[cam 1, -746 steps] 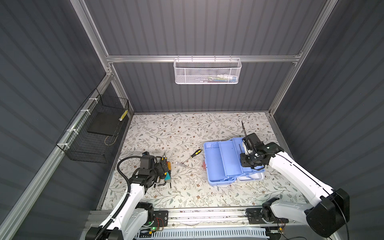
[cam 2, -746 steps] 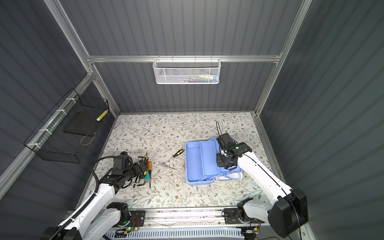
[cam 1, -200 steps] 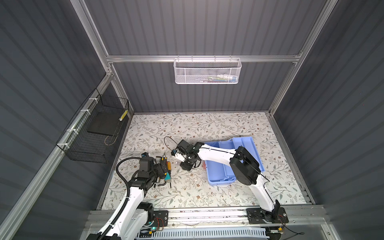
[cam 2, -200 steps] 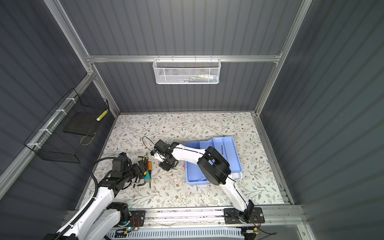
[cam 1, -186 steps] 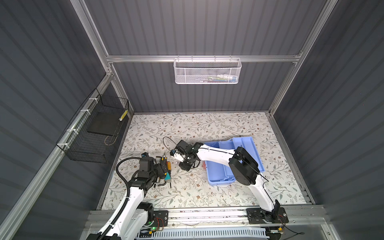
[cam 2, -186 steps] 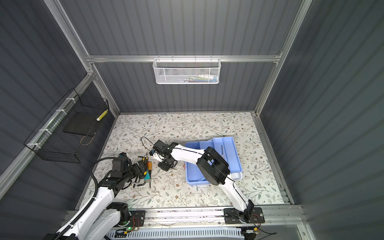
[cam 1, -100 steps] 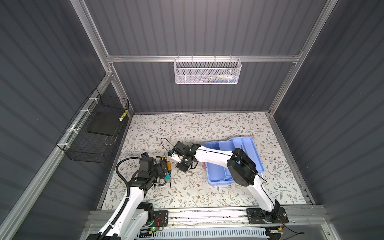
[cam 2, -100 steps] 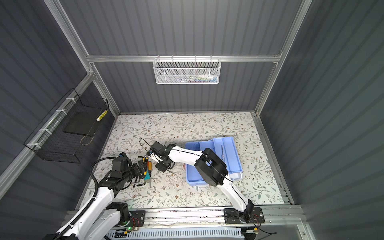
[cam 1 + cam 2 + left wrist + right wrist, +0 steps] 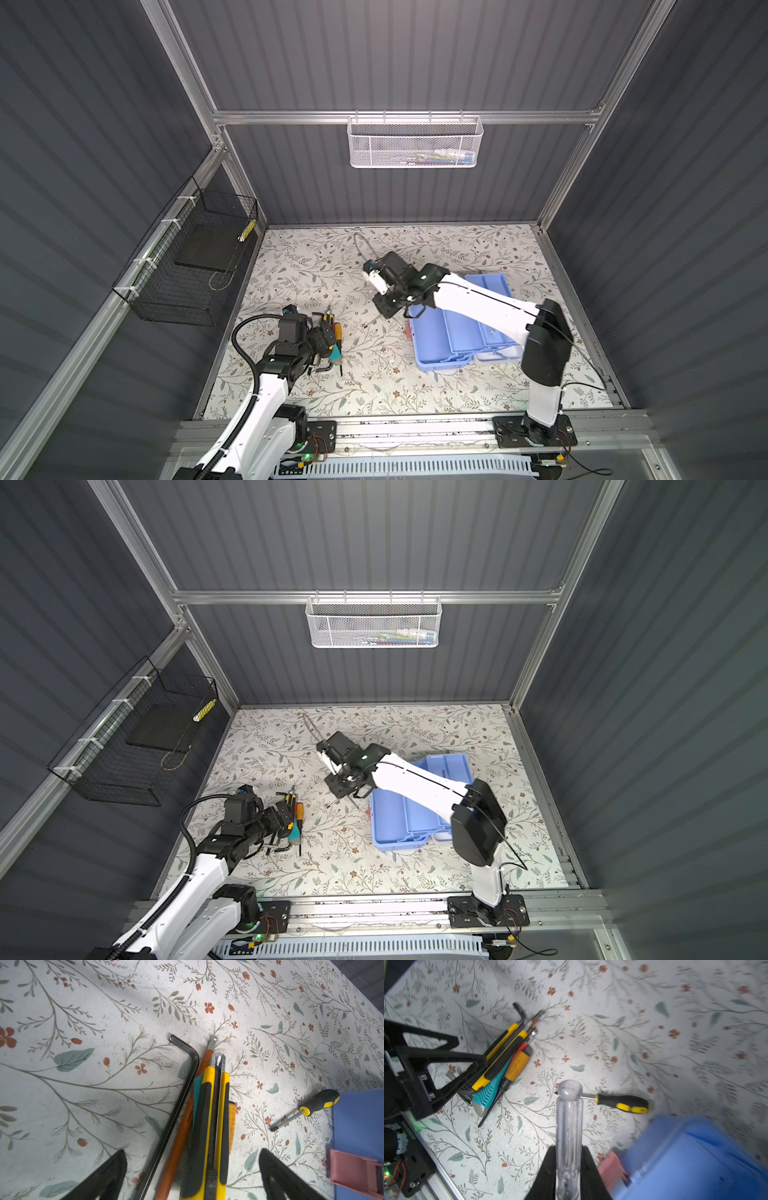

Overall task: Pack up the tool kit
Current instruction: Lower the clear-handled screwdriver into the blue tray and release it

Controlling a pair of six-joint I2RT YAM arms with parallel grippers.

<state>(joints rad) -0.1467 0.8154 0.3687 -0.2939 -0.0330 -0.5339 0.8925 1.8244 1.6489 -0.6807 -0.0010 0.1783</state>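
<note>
The clear-handled screwdriver (image 9: 569,1120) is hanging free above the black-and-yellow screwdriver and the kit is open, so my right gripper should go on to the raised tray (image 9: 490,330) and let go there.
The tool kit (image 9: 457,338) (image 9: 399,818) lies open right of centre, its light blue trays showing and a pink part (image 9: 610,1167) midway along its left side. My right gripper (image 9: 568,1149) (image 9: 387,304) is shut on a clear-handled screwdriver (image 9: 569,1122), just left of the kit. A black-and-yellow screwdriver (image 9: 620,1103) (image 9: 311,1105) lies on the table beneath it. My left gripper (image 9: 193,1153) (image 9: 324,337) stands open astride a pile of tools: a yellow utility knife (image 9: 209,1126), a hex key (image 9: 178,1095), a teal knife (image 9: 485,1093) and an orange-handled screwdriver (image 9: 517,1066).
A white mesh basket (image 9: 415,143) hangs on the back wall and a black wire basket (image 9: 191,266) on the left wall. The floral table (image 9: 457,249) is walled on three sides, with a metal rail (image 9: 415,428) along its front.
My right arm, already left of the kit and shut on the clear-handled screwdriver, rose and drew back towards the kit. The left arm has not moved.
</note>
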